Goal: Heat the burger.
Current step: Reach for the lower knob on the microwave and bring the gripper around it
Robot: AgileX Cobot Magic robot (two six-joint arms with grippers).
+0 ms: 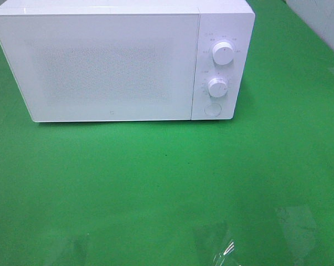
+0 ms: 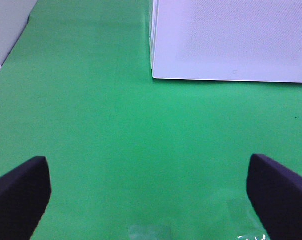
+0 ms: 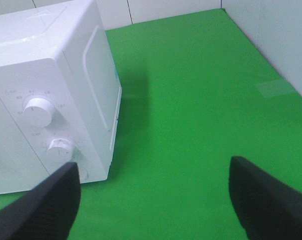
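I need to swing back to face the lower knob (image 1: 217, 87) before I turn it, because the microwave's knob panel (image 1: 220, 70) is at an angle and off to one side of my right gripper.
No burger and no plate show in any view. A white microwave (image 1: 122, 61) stands at the back of the green table with its door shut; it also shows in the left wrist view (image 2: 231, 40) and the right wrist view (image 3: 45, 95). It has two round knobs (image 1: 223, 54) and a round button (image 1: 212, 110) on its right panel. My left gripper (image 2: 151, 200) is open and empty, high above the green cloth in front of the microwave's left corner. My right gripper (image 3: 156, 205) is open and empty, near the microwave's right side. Neither gripper shows in the exterior high view.
The green cloth (image 1: 155, 183) covers the whole table. Patches of clear tape (image 1: 222, 249) lie near the front edge. A pale wall (image 3: 276, 35) borders the table on the right, and another wall (image 2: 5, 30) on the left.
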